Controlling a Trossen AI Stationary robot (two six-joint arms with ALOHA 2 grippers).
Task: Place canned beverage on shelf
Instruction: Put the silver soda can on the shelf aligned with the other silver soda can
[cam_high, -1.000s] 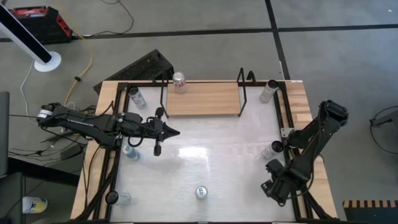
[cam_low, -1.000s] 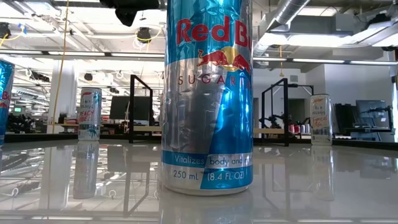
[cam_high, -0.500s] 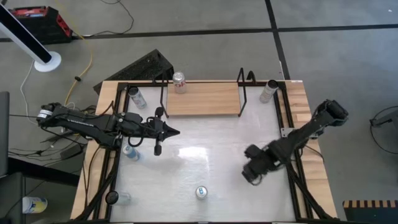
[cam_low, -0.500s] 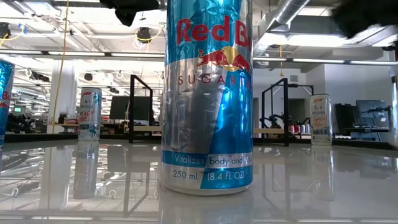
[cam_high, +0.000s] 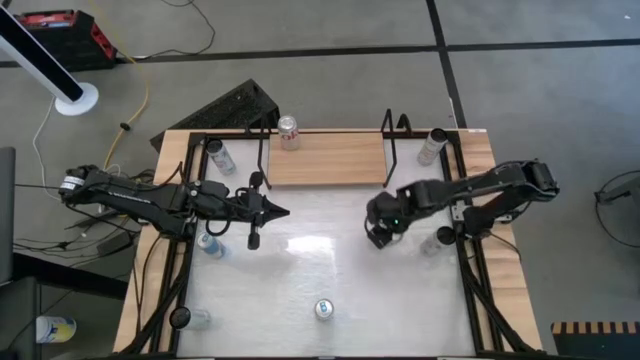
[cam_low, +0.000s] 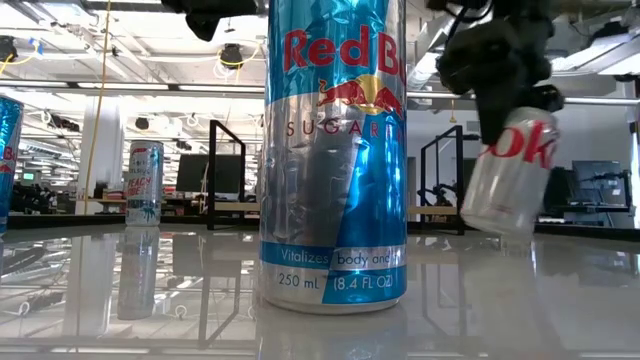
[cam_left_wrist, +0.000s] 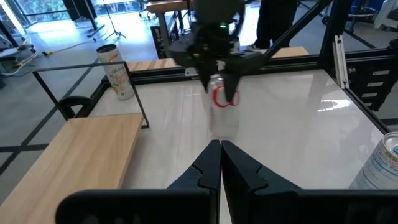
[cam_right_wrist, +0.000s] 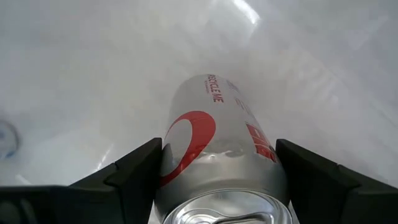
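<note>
The silver can hangs tilted (cam_low: 508, 182) and is pinched near its top. Next, my right gripper stands it up straight and pushes it gently to the space (cam_high: 322, 228) next to my left gripper.
My right gripper (cam_high: 381, 228) is shut on a silver can with red lettering (cam_low: 506, 178) above the table's middle right, in front of the shelf's right end. The shelf (cam_high: 340, 160) is a light-wood board with black end rails at the far edge; a pale can (cam_high: 288, 131) stands on its left end. My left gripper (cam_high: 284, 212) is shut and empty, held level over the table's left middle. The left wrist view shows the held can (cam_left_wrist: 224, 102) ahead of its shut fingers. My right gripper pinches the silver can between its two fingers (cam_right_wrist: 134, 171), on the can's side wall near its top end (cam_right_wrist: 177, 152). The fingers come from above, slanting down. The can hangs tilted below them, its bottom (cam_low: 492, 222) clear of the table.
A blue Red Bull can (cam_high: 323, 309) stands near the front edge and fills the low view (cam_low: 333, 150). More cans stand at the far left (cam_high: 218, 155), far right (cam_high: 432, 146), left (cam_high: 210, 243), right (cam_high: 440, 238) and near left (cam_high: 195, 318). Black frame rails border the table.
My right gripper has swung from the table's near right corner up toward the far edge and the left, toward the shelf, carrying the silver can. The can has come into the low view, tilted and clear of the table.
</note>
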